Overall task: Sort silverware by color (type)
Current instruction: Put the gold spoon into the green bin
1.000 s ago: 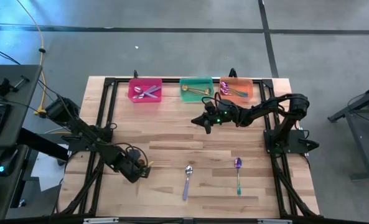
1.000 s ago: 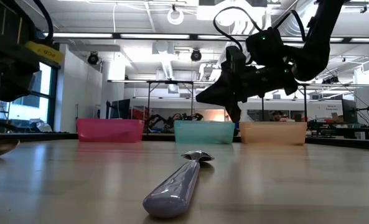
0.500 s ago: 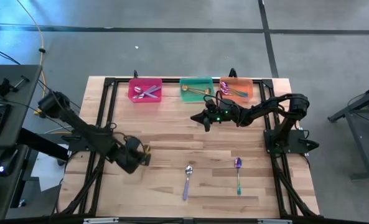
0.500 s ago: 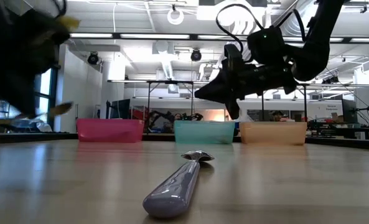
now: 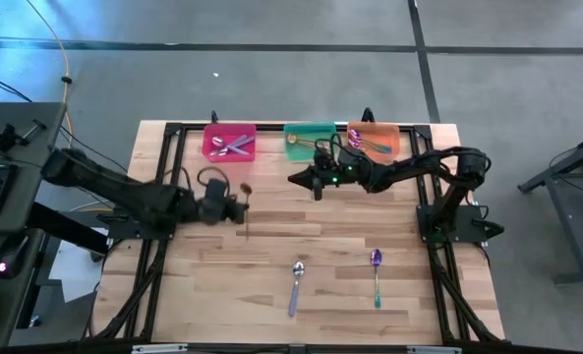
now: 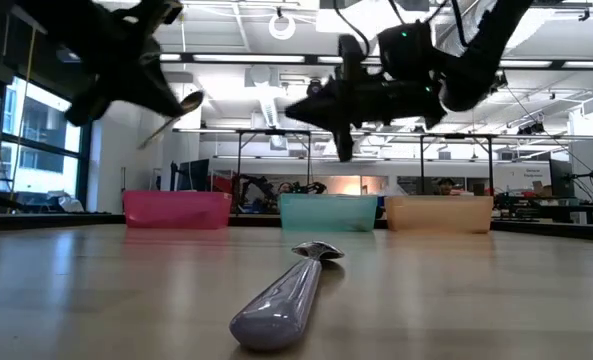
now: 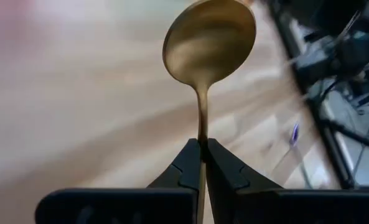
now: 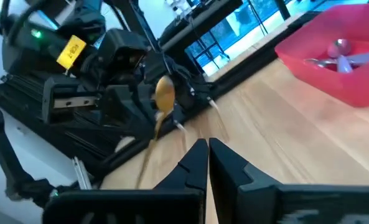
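The gold spoon (image 5: 247, 189) is in my left gripper, far from the green bin (image 5: 309, 132). Next, I hand the spoon over to my right gripper, which is next to that bin.
My left gripper (image 5: 243, 204) is over the table's left middle, shut on a gold spoon (image 7: 210, 40) held high off the wood (image 6: 181, 103). My right gripper (image 5: 293, 180) is shut and empty above the table, in front of the green bin (image 5: 310, 141). A silver-lavender spoon (image 5: 296, 285) and a purple spoon with a teal handle (image 5: 377, 275) lie flat on the near part of the table. The pink bin (image 5: 229, 144), the green bin and the orange bin (image 5: 374, 141) each hold spoons. My left gripper pinches the gold spoon's thin neck (image 7: 202, 132), just behind the bowl, between its two fingertips. The fingers come from the table's left, slanting down, and lie across the spoon. The spoon is lifted clear, its bowl toward the far edge and its handle (image 8: 145, 155) trailing toward the near edge.
The three bins stand in a row along the far edge. Black frame rails (image 5: 169, 167) run along the table's left and right sides. Open wood (image 5: 311, 231) lies between the arms and the two spoons lying on the table.
My left gripper has shut on the gold spoon near the table's left near side. It lifted the spoon clear and carried it up toward the far edge, turning its wrist. My right gripper, still shut, has risen a little and moved toward the table's left.
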